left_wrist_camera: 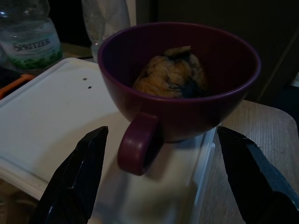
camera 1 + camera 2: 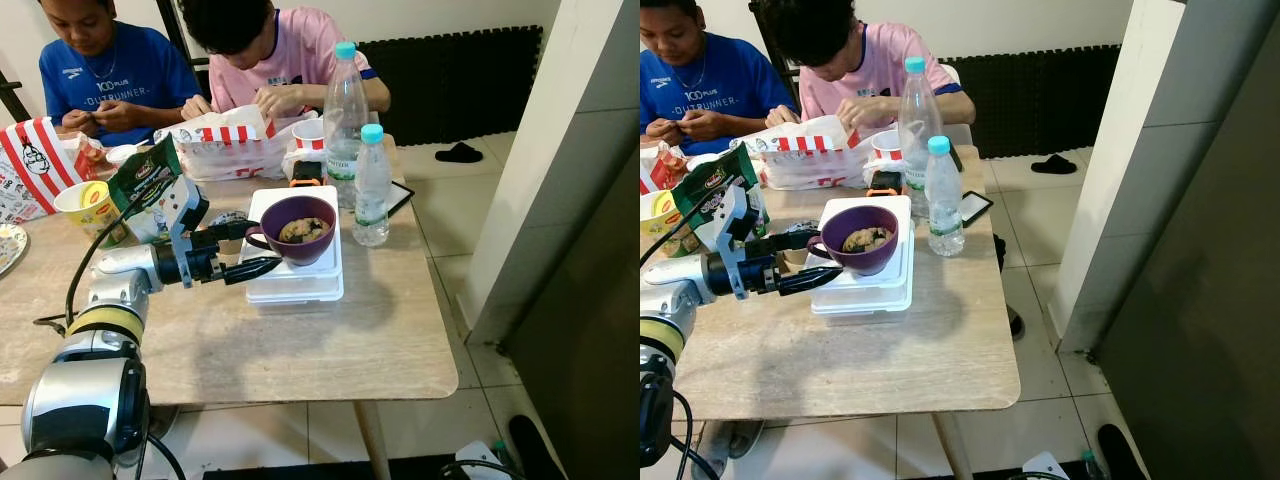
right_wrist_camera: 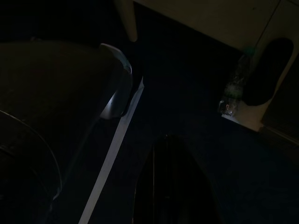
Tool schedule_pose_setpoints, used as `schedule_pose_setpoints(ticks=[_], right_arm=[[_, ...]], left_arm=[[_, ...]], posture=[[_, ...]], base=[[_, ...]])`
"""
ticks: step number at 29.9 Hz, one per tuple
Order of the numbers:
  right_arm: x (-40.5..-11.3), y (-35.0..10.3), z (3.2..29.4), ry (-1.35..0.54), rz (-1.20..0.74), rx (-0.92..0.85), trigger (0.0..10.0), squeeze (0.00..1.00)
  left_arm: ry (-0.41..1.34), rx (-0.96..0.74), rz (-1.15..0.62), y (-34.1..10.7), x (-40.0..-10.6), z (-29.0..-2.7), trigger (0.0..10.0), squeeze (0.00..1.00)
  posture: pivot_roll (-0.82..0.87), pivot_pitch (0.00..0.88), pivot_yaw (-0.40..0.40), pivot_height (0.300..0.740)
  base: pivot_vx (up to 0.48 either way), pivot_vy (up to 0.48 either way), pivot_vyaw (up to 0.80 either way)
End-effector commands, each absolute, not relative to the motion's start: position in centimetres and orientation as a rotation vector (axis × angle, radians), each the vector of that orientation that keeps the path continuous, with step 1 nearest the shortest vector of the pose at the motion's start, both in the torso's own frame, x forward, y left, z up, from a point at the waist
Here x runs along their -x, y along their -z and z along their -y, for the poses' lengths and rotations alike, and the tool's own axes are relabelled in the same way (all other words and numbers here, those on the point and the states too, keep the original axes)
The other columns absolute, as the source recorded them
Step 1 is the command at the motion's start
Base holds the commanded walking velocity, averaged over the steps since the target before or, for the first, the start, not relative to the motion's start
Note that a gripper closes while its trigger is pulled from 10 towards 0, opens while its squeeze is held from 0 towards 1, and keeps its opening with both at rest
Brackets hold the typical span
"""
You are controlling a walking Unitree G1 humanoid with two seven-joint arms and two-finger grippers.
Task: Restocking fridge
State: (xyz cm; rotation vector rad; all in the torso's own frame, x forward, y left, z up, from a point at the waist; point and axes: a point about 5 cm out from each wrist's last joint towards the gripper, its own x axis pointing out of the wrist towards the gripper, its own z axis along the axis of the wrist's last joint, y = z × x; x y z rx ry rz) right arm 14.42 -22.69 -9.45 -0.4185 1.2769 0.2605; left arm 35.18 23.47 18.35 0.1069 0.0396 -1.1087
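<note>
The brownish food (image 2: pixel 303 231) is surrounded by the purple mug's high rim (image 2: pixel 302 197), so it should stay in place and move along when the robot carries the mug by its handle.
A purple mug (image 2: pixel 300 228) holding a brownish piece of food stands on a flat white lidded container (image 2: pixel 296 283) near the right end of the wooden table (image 2: pixel 300 350). My left gripper (image 2: pixel 263 246) is open at the mug's left side. Its two black fingers (image 1: pixel 77 179) straddle the mug's handle (image 1: pixel 138 147) without touching it. A tall water bottle (image 2: pixel 345 110) and a shorter one (image 2: pixel 372 185) stand just right of and behind the mug. The right wrist view is very dark, with a black finger (image 3: pixel 170 186) hanging over the floor.
Two people sit at the table's far side behind red-striped paper bags (image 2: pixel 225 140). A green snack bag (image 2: pixel 148 185) and a noodle cup (image 2: pixel 85 205) stand left of my arm. A phone (image 2: pixel 400 198) lies by the bottles. A tall grey panel (image 2: pixel 590 300) rises on the right.
</note>
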Motion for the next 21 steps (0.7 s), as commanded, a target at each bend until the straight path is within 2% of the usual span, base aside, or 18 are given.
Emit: schedule_pose_setpoints(ticks=[1, 9, 21], right_arm=[[-14.1, 9.6, 22.4, -0.270, -1.277, 0.407, 10.0, 0.00], [-13.9, 9.7, 22.5, -0.263, -1.282, 0.400, 10.0, 0.00], [-14.0, 9.7, 22.3, -0.266, -1.281, 0.400, 10.0, 0.00]], left_arm=[[1.137, -0.124, -0.042, -18.5, -35.4, -22.7, 10.0, 0.00], [1.152, -0.125, -0.019, -19.2, -35.8, -22.1, 10.0, 0.00], [1.151, -0.130, -0.002, -19.8, -35.8, -22.4, 10.0, 0.00]], posture=[[-0.03, 0.100, 0.064, 0.740], [-0.04, 0.102, 0.069, 0.740], [-0.04, 0.103, 0.072, 0.740]], base=[[0.000, 0.000, 0.00], [0.000, 0.000, 0.00], [0.000, 0.000, 0.00]])
